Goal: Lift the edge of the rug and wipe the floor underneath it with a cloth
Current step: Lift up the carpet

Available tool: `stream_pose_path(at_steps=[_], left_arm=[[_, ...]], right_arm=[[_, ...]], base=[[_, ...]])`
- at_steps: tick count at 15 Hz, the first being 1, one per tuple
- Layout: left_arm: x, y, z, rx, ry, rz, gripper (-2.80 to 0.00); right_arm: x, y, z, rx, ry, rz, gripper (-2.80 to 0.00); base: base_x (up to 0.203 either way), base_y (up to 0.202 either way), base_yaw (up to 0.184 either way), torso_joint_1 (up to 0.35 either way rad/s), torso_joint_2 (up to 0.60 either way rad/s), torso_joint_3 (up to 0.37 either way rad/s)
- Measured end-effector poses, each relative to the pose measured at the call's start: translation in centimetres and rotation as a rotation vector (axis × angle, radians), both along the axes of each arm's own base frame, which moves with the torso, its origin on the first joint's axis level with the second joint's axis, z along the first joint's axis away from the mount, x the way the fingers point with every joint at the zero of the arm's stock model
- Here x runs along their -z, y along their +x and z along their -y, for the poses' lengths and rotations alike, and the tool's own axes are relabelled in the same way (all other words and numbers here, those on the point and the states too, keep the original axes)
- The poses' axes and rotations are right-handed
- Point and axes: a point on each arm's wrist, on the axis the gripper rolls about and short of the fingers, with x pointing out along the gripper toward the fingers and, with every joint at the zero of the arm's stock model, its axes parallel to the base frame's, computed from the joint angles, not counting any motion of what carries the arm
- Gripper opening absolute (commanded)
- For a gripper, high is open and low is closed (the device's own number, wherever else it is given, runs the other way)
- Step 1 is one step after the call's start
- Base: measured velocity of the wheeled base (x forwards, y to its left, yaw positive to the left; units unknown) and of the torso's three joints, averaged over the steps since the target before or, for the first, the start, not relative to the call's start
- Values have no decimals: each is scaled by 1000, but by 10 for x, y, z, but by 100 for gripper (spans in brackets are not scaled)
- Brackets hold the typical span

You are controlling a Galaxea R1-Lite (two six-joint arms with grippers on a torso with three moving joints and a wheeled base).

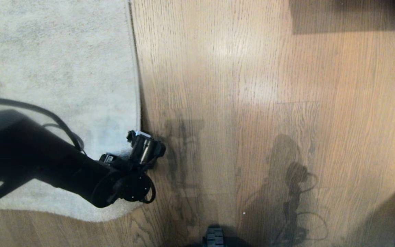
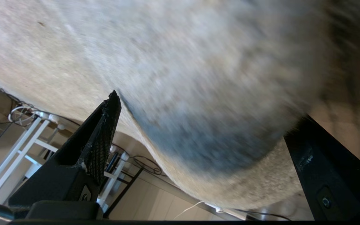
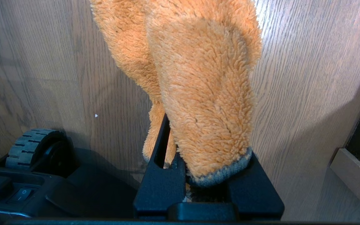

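Observation:
I should pull my left gripper back to the rug's near corner and put its fingers on both sides of the rug's edge before they close, because the rug spreads broad across its open fingers.
The pale grey rug is on the left, its near corner raised and buckled, and the rug edge runs straight down the picture against the brown wood floor. My left gripper hangs over that edge low down, pointing at the pile. It is open: in the left wrist view the left gripper has its fingers spread wide with rug pile between them and nothing held. My right gripper is shut on the orange-tan cloth, which hangs over the floor and hides one finger.
My base's wheel sits at the bottom middle, and also shows in the right wrist view as a ribbed wheel. A low furniture base stands close on the right. White frame legs and cables lie beyond the rug. A dark shape is at the far right.

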Motion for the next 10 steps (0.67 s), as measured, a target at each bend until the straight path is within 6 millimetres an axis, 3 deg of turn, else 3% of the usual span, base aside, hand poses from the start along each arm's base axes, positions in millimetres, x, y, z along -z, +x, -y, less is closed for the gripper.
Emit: stream_pose_path(at_steps=[5, 10], left_arm=[[-18, 6, -13, -22, 17, 21, 0], [-35, 7, -15, -15, 21, 50, 0]], right_arm=[[0, 0, 0, 0, -1, 0, -280], [0, 0, 0, 0, 0, 0, -280]], base=[[0, 0, 0, 0, 0, 0], [0, 0, 0, 0, 0, 0]])
